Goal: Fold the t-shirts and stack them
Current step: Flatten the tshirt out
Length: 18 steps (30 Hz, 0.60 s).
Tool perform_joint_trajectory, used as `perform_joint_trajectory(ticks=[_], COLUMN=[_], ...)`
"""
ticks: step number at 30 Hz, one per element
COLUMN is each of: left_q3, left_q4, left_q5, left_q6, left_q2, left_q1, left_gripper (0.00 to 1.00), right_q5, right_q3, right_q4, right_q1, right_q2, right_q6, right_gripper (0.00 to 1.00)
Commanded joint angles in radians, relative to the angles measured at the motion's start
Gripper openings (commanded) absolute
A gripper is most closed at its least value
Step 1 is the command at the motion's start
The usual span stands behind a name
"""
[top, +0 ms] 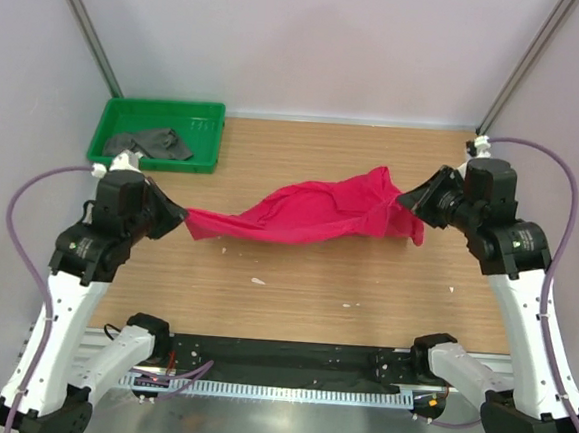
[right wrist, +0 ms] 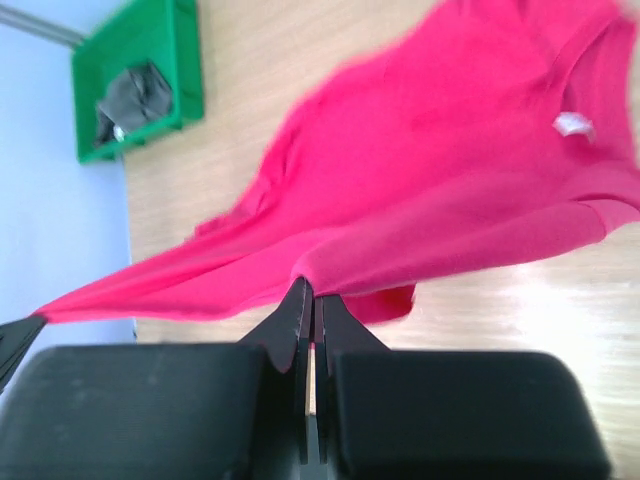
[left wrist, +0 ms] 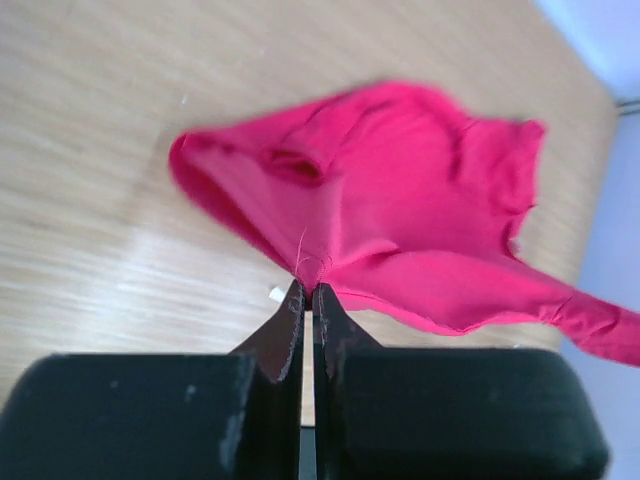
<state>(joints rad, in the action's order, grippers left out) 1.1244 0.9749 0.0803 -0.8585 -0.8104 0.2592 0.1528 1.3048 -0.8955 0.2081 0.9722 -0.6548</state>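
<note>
The crimson-red t-shirt lies bunched (top: pixel 357 193) behind the edge in both my grippers. I should raise it high so that it hangs open, and then put it down toward the front (top: pixel 288 295).
The crimson-red t-shirt (top: pixel 305 213) hangs stretched between my two grippers above the middle of the wooden table. My left gripper (top: pixel 181 214) is shut on its left end; the pinched cloth shows in the left wrist view (left wrist: pixel 309 272). My right gripper (top: pixel 407 200) is shut on its right end, which shows in the right wrist view (right wrist: pixel 312 282). The shirt sags and bunches in folds (right wrist: pixel 430 170). The dark grey t-shirt (top: pixel 153 145) lies crumpled in the green tray, also seen in the right wrist view (right wrist: pixel 132 97).
The green plastic tray (top: pixel 205 113) sits at the back left corner of the table (top: pixel 365 283). Small white specks (top: pixel 257 280) lie on the wood near the front. Grey walls and metal posts bound the back.
</note>
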Motion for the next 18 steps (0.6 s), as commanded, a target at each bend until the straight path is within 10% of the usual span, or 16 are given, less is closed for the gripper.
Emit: perform_joint_trajectory(ticks=[1,18], left_q3=[0.162,0.877], left_q4=[0.054,-0.001], left_q5=[0.067,0.122], left_q6=[0.071,0.277], left_q2=[-0.006,-0.257], left_q1=[-0.006,-0.006], left_gripper=[0.00,0.00], right_q5=[-0.088,-0.384], right_q3=[0.186,0.619], right_q4=[-0.068,0.367], right_q1=[-0.007,-0.007], right_q2=[0.010,0.040], right_q6=[0.026,0.087], right_gripper=[0.01,0.01])
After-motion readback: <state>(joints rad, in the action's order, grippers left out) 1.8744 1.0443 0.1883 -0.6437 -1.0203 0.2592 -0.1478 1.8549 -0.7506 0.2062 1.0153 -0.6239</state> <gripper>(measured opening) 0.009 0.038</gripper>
